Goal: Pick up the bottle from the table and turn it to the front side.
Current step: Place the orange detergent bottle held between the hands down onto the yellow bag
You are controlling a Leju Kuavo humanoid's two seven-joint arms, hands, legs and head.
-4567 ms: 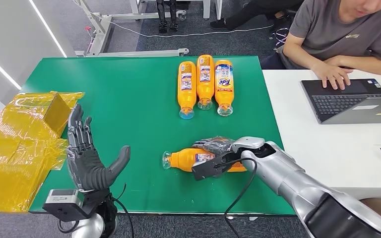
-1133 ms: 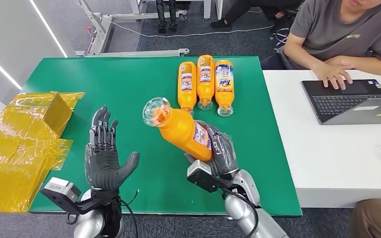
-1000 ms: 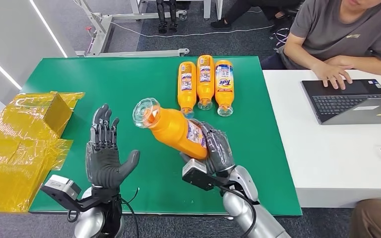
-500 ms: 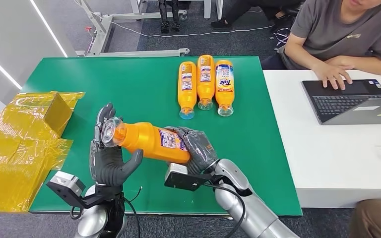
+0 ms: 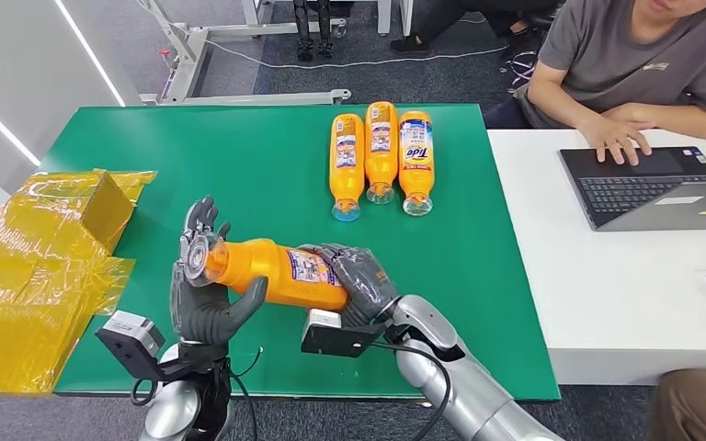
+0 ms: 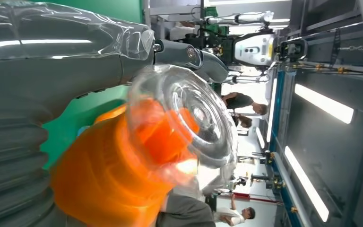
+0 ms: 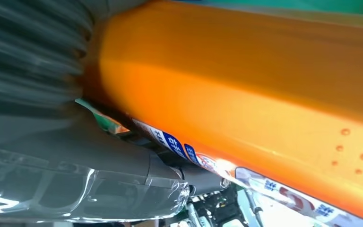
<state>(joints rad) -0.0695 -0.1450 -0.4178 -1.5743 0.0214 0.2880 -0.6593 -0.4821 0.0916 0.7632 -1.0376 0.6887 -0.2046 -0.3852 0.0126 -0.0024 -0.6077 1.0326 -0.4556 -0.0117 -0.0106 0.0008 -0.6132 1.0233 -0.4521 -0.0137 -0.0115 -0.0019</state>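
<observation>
The small-print label [image 5: 312, 267] on the orange bottle [image 5: 278, 273] is facing up, so the robot should expect the big Tide label to come face up when it turns the bottle.
An orange detergent bottle [image 5: 271, 271] hangs on its side above the green table [image 5: 239, 156], its clear cap [image 5: 195, 257] pointing to my left. My right hand [image 5: 358, 280] grips its base end, fingers wrapped round the body. My left hand [image 5: 204, 294] stands upright with its fingers spread behind the cap and its thumb just under the neck; the neck lies against its palm. The left wrist view has the clear cap [image 6: 184, 118] close up beside the thumb [image 6: 52, 47]. In the right wrist view the orange body [image 7: 246, 75] lies pressed against my right hand [image 7: 66, 156].
Three more orange bottles [image 5: 380, 152] lie side by side at the table's far edge. A yellow film-wrapped box [image 5: 41, 266] sits at the left. A person [image 5: 634, 64] types on a laptop [image 5: 648, 184] at the white table [image 5: 625, 285] on the right.
My right hand lifted the bottle off the table, swung it cap-first to the left and lowered it until the neck reached my left palm. My left hand moved in towards it.
</observation>
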